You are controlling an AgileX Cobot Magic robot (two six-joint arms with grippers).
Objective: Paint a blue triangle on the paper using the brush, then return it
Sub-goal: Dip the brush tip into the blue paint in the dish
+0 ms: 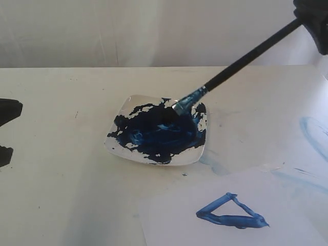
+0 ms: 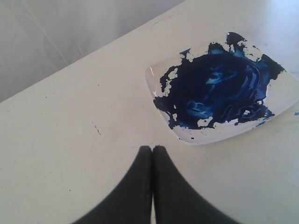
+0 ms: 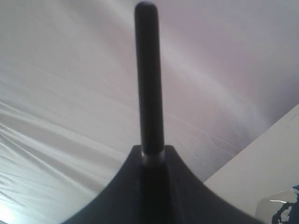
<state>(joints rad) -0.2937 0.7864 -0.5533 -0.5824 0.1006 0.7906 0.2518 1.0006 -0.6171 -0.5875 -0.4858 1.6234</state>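
Observation:
I should keep lowering the brush's handle with my right gripper until it rests on the plate's rim, then let go, as the brush's bristles point down over the plate.
The black-handled brush slants down from the upper right, its blue-stained bristles just above the paint on the white plate. My right gripper is shut on the handle's upper end; the right wrist view shows the handle sticking out between the fingers. The dark-blue triangle lies on the white paper at the front right. My left gripper is shut on nothing, hovering over the table a little short of the plate.
Dark-blue paint covers most of the plate. Pale blue smears mark the tabletop at the right. A white wall or cloth rises behind the table's far edge. The left arm's black parts show at the left edge.

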